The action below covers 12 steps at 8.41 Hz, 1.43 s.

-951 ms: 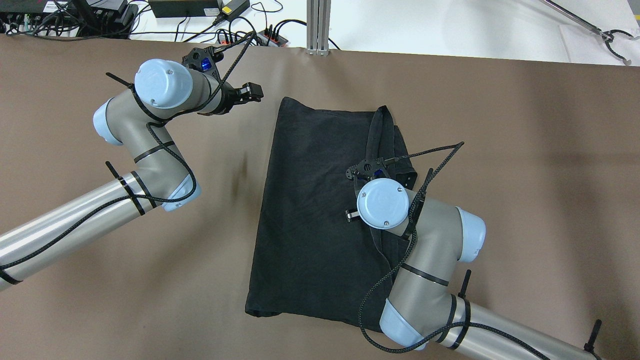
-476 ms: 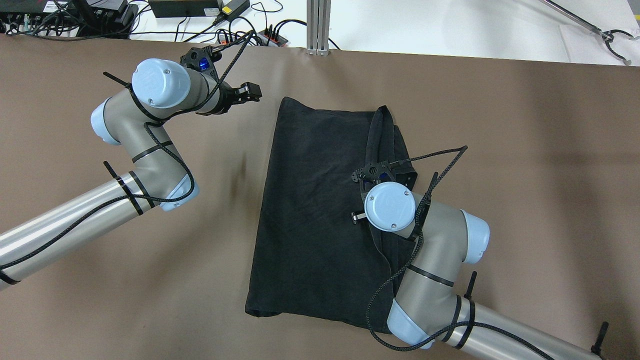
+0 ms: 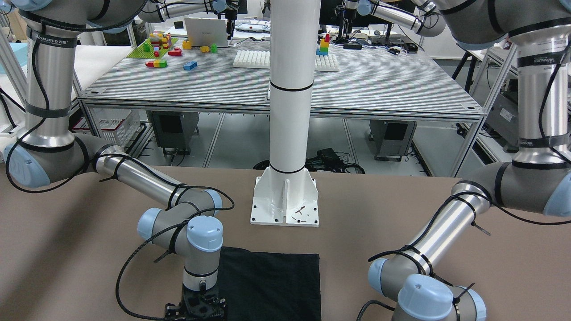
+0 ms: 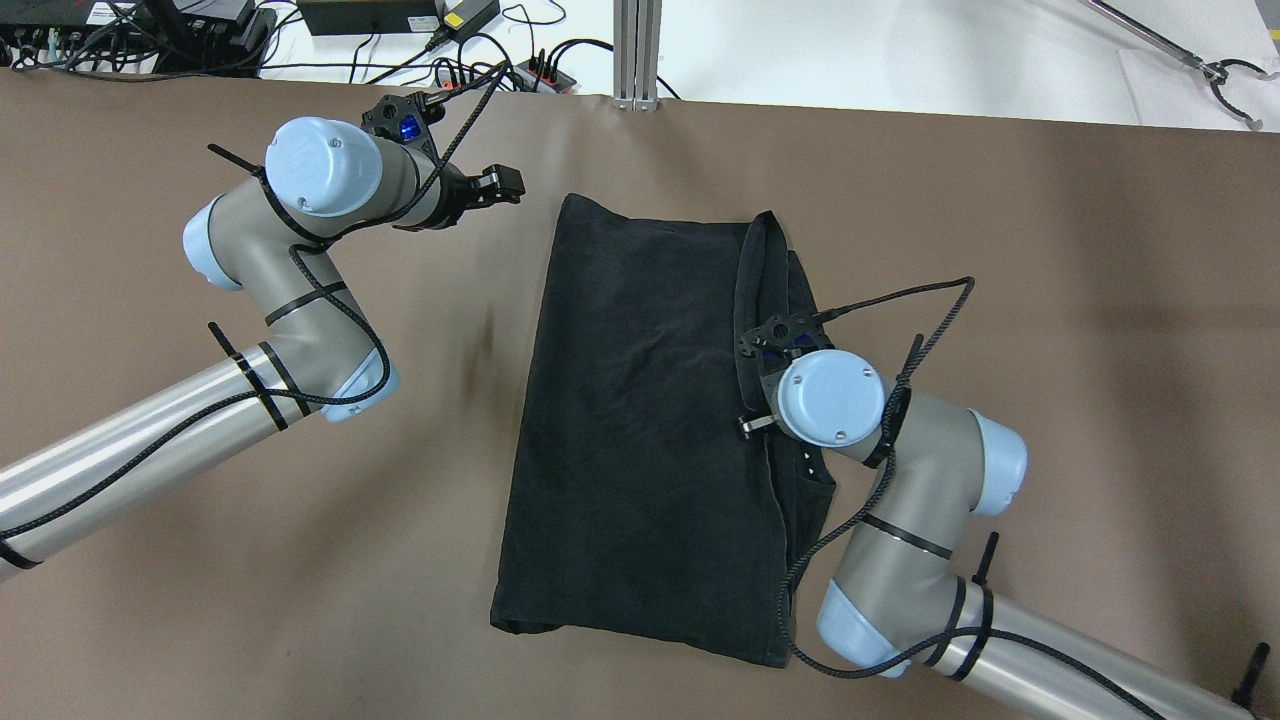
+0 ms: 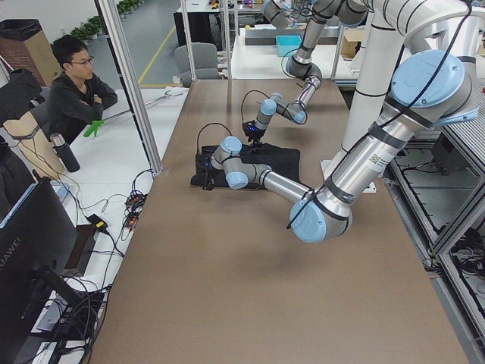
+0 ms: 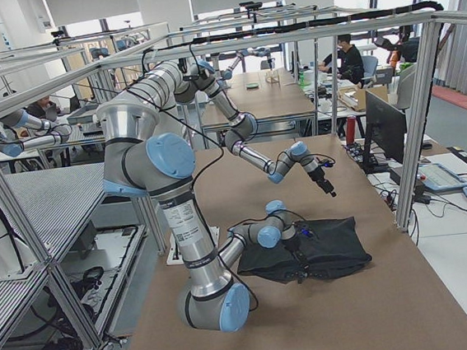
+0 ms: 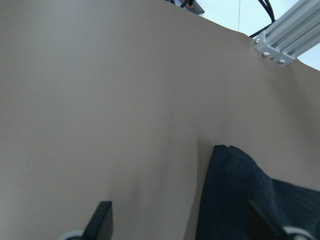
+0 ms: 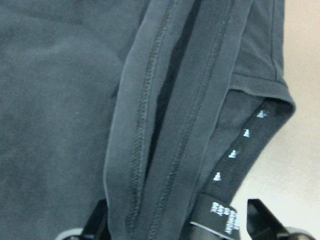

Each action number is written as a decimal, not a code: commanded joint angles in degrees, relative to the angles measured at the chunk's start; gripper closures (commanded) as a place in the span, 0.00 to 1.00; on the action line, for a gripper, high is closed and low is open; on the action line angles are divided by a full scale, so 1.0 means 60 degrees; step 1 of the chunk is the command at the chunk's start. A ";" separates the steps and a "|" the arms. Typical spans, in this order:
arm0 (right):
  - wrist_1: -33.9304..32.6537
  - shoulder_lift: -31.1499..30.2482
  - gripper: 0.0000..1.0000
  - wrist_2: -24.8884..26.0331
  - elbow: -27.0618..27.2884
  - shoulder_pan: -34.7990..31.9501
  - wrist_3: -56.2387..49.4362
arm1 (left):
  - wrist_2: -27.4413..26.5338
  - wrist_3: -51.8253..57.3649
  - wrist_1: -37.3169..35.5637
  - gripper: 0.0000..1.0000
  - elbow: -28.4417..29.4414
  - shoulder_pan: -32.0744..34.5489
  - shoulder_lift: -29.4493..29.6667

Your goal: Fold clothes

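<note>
The layer with the label juts out past the slanted piece of cloth, so my right gripper should leave that piece's middle and take its end nearest the white post.
The clothes (image 4: 640, 420) are one black piece lying flat mid-table, with a narrow folded-over strip along its right edge (image 4: 765, 270). My right gripper (image 8: 177, 225) points down over that strip, open, its fingers wide apart on either side of the stitched hem and a small label (image 8: 220, 217). In the overhead view only one of its fingers (image 4: 750, 426) shows beside the wrist. My left gripper (image 4: 500, 185) hovers off the cloth's far left corner. It is open and empty (image 7: 181, 222), and the cloth corner (image 7: 235, 185) lies just ahead of it.
A white post's base plate (image 3: 285, 203) stands on the table on the robot's side of the cloth. Cables and power strips (image 4: 450, 40) and an aluminium post (image 4: 637, 50) line the far edge. A person (image 5: 76, 87) sits beyond that edge. Brown table surrounds the cloth.
My right wrist has slid rightward across the cloth onto its folded right edge. The left arm has barely moved. The cloth lies as before.
</note>
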State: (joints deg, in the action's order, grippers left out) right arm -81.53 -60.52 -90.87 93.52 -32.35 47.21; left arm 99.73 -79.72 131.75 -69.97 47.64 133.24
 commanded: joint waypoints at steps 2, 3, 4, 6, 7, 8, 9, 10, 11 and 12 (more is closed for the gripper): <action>0.1152 -0.1850 0.05 -0.0703 0.0992 -0.0556 -0.1247 | -0.0055 -0.0044 0.0000 0.07 -0.0014 0.0014 0.0014; 0.0833 -0.1619 0.05 -0.1097 0.1038 -0.0657 -0.1218 | -0.0026 -0.0044 0.0000 0.07 -0.0014 0.0014 0.0014; 0.0090 -0.0906 0.06 -0.1144 0.1024 -0.0876 -0.1203 | -0.0011 -0.0044 0.0000 0.07 -0.0014 0.0014 0.0029; -0.0970 0.0472 0.05 -0.1130 0.0515 -0.1141 -0.1042 | -0.0011 -0.0044 0.0000 0.07 -0.0028 0.0014 0.0044; -0.0914 0.1087 0.06 -0.1086 -0.0359 -0.1156 -0.0621 | -0.0011 -0.0044 0.0000 0.07 -0.0029 0.0014 0.0029; -0.0609 0.1949 0.05 -0.1057 -0.1571 -0.1157 -0.0124 | -0.0011 -0.0044 0.0000 0.07 -0.0029 0.0014 0.0015; -0.0069 0.2378 0.05 -0.1042 -0.2468 -0.1157 0.0214 | 0.0003 -0.0015 0.0000 0.07 -0.0029 0.0028 0.0014; 0.0284 0.2310 0.06 -0.1042 -0.2680 -0.1157 0.0276 | 0.0018 -0.0015 0.0000 0.07 -0.0029 0.0029 0.0014; 0.0302 0.2324 0.06 -0.1028 -0.2798 -0.1157 0.0262 | 0.0004 -0.0015 0.0000 0.07 -0.0029 0.0029 0.0029; 0.0302 0.2222 0.06 -0.1013 -0.2814 -0.1186 0.0160 | 0.0004 -0.0015 0.0000 0.07 -0.0029 0.0029 0.0029</action>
State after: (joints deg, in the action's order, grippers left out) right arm -80.61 -47.07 -97.09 78.25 -39.29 48.37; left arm 99.77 -79.82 131.75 -70.14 47.80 133.37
